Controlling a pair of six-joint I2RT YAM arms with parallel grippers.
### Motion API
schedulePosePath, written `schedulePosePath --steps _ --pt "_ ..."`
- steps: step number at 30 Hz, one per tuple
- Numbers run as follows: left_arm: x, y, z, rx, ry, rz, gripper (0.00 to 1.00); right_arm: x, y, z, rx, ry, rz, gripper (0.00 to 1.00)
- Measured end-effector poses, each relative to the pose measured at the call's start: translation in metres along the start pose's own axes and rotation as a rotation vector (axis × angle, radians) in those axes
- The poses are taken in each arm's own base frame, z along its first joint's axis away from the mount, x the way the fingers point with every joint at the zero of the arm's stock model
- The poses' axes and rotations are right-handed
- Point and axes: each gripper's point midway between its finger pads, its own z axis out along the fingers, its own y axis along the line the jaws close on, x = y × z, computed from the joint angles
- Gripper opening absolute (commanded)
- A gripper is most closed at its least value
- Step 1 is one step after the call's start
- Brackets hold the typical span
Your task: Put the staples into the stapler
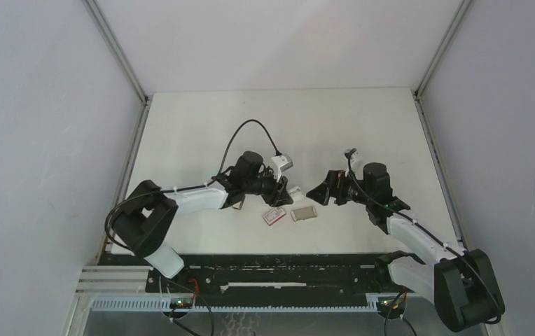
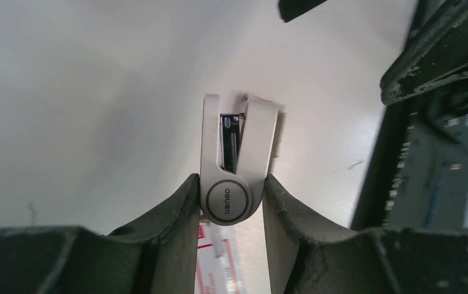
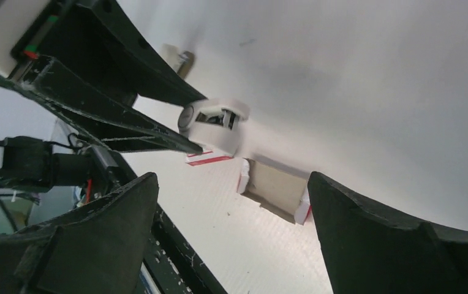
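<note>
The stapler's white arms stand apart as my left gripper holds the stapler's hinge end. I should squeeze the arms' free ends (image 2: 261, 110) together with my right gripper.
My left gripper (image 2: 230, 185) is shut on the round hinge end of the small white stapler (image 2: 239, 144) and holds it just above the table. Its two white arms are spread a little, with dark metal between them. From above, the left gripper (image 1: 288, 190) and the stapler (image 1: 297, 190) are at the table's middle. The grey staple tray (image 1: 304, 213) lies flat in front of them; the right wrist view shows the tray (image 3: 277, 185) too. My right gripper (image 1: 318, 192) is open and empty, just right of the stapler (image 3: 214, 120), above the tray.
The red-and-white box sleeve (image 1: 274, 216) lies left of the tray, under the left gripper (image 2: 219, 263). The two grippers face each other closely. The black rail (image 1: 272, 269) runs along the table's near edge.
</note>
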Motion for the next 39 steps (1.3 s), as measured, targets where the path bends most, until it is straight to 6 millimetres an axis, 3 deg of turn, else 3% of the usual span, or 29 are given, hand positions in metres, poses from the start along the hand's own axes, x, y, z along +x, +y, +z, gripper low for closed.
schedulePosePath --steps 6,14,17,26,31,34,39 --pt "-0.014 -0.039 -0.019 0.13 -0.083 -0.153 0.11 -0.01 0.033 -0.016 -0.195 -0.052 -0.044 0.97" --pt "-0.044 -0.086 -0.048 0.323 -0.183 -0.264 0.11 0.002 0.074 -0.026 -0.392 0.01 -0.082 0.97" --pt "-0.054 -0.099 -0.057 0.372 -0.204 -0.269 0.11 0.008 0.082 -0.025 -0.424 0.037 -0.085 0.92" --pt "-0.06 -0.115 -0.067 0.436 -0.202 -0.284 0.09 0.014 0.109 -0.03 -0.533 0.086 -0.041 0.49" --pt "-0.061 -0.119 -0.07 0.453 -0.202 -0.28 0.08 0.008 0.12 -0.038 -0.563 0.066 -0.035 0.31" --pt "-0.064 -0.122 -0.073 0.465 -0.211 -0.27 0.07 0.006 0.124 -0.042 -0.57 0.058 -0.029 0.01" --pt "-0.067 -0.125 -0.076 0.473 -0.22 -0.264 0.05 0.004 0.127 -0.045 -0.574 0.049 -0.02 0.0"
